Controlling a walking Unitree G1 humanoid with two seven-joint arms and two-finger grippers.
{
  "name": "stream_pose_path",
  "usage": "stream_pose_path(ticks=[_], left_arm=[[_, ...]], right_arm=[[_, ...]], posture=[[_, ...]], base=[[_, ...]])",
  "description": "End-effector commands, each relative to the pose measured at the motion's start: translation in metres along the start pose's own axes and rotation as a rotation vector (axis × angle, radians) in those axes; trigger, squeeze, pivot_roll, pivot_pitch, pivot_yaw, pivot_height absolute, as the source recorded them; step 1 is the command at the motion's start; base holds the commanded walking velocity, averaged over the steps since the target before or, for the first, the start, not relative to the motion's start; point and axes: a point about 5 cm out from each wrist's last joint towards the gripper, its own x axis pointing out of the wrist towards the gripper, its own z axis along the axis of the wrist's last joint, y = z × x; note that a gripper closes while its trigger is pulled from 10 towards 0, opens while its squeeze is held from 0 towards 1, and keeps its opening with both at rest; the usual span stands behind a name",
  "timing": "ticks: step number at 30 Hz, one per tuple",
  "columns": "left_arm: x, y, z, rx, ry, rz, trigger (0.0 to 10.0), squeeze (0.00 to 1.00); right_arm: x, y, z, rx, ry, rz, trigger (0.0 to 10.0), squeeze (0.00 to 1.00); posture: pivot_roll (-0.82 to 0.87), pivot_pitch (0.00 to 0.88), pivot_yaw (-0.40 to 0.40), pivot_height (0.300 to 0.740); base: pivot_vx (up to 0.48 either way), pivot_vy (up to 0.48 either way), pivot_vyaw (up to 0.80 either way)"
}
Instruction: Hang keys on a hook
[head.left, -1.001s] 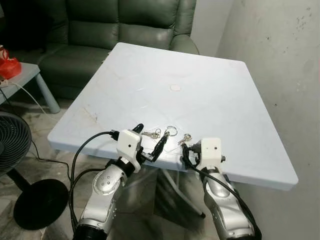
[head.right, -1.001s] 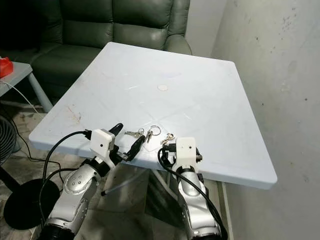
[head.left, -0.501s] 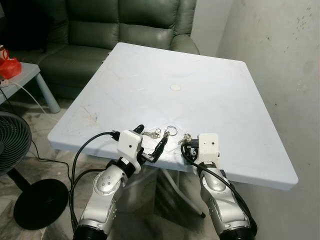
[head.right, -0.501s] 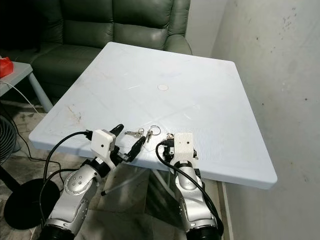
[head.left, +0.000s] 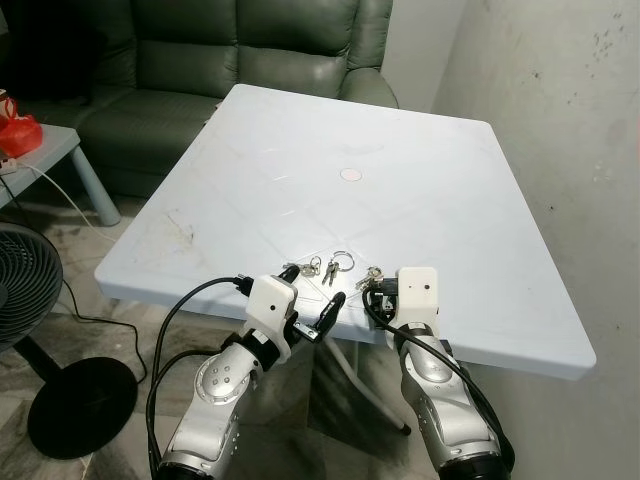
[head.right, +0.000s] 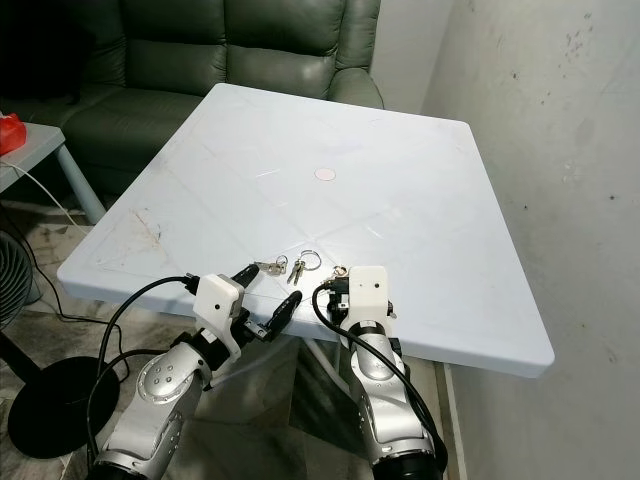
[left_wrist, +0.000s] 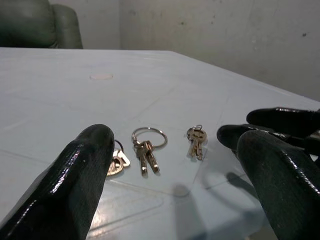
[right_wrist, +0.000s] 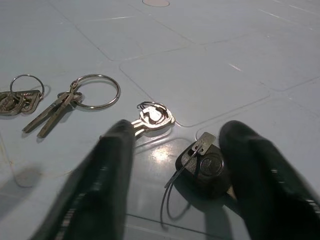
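Observation:
A gap (right_wrist: 175, 139) shows between the black fob (right_wrist: 209, 167) and the pair of keys nearest to it. Those keys will stay behind when I lift the black fob by its ring.
Four small key sets lie near the front edge of the white table (head.left: 330, 130): a left bunch (head.left: 306, 267), a ring with two keys (head.left: 337, 264), a right bunch, and a single key (head.left: 372, 273) with a black fob (right_wrist: 207, 167). My left gripper (head.left: 312, 295) hangs open at the table's front edge, just short of the left bunch (left_wrist: 117, 162) and the ring (left_wrist: 147, 149). My right gripper (right_wrist: 180, 165) is closing on the fob low at the table edge, its fingers (right_wrist: 107, 170) on either side of it.
A dark green sofa (head.left: 250, 50) stands behind the table. On the left are a black floor fan (head.left: 25, 280) and a small side table (head.left: 45, 150) with a red object. A bare wall (head.left: 560, 150) runs close along the right side.
My left gripper has drawn back and down from beside the keys to the table's front edge. My right gripper has moved forward to the fob.

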Motion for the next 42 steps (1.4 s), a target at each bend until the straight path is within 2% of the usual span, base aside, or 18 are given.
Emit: stream_pose_path(ticks=[1,11,12,13,22,23,24,42], left_arm=[[0.002,0.0,0.005,0.021,-0.009,-0.008,10.0,0.0],[0.003,0.001,0.006,0.024,-0.011,-0.007,10.0,0.0],[0.003,0.001,0.006,0.025,-0.011,-0.005,10.0,0.0],[0.003,0.001,0.006,0.026,-0.012,-0.006,10.0,0.0],[0.002,0.001,0.007,0.028,-0.014,-0.005,10.0,0.0],[0.002,0.001,0.007,0.027,-0.015,-0.005,10.0,0.0],[0.002,0.001,0.007,0.029,-0.015,-0.006,10.0,0.0],[0.003,0.002,0.008,0.039,-0.016,-0.003,10.0,0.0]], right_arm=[[-0.001,0.003,-0.006,0.014,0.03,0.0,0.0,0.0],[-0.002,0.004,-0.011,0.024,0.063,0.004,0.3,0.0],[-0.003,0.004,-0.014,0.019,0.077,0.004,7.4,0.0],[-0.004,0.004,-0.015,0.019,0.083,0.01,10.0,0.0],[-0.005,0.003,-0.018,0.004,0.085,0.0,10.0,0.0],[-0.004,0.002,-0.017,-0.004,0.081,-0.005,3.0,0.0],[-0.005,0.002,-0.017,-0.001,0.076,-0.013,0.0,0.0],[-0.004,0.001,-0.013,-0.006,0.047,-0.03,0.0,0.0]], posture=[[-0.05,0.05,-0.083,0.74],[-0.05,0.05,-0.084,0.74],[-0.05,0.052,-0.086,0.74],[-0.05,0.052,-0.086,0.74],[-0.05,0.053,-0.085,0.74],[-0.05,0.052,-0.084,0.74],[-0.05,0.052,-0.084,0.74],[-0.05,0.051,-0.081,0.74]], base=[[0.0,0.0,0.0],[0.0,0.0,0.0],[0.0,0.0,0.0],[0.0,0.0,0.0],[0.0,0.0,0.0],[0.0,0.0,0.0],[0.0,0.0,0.0],[0.0,0.0,0.0]])
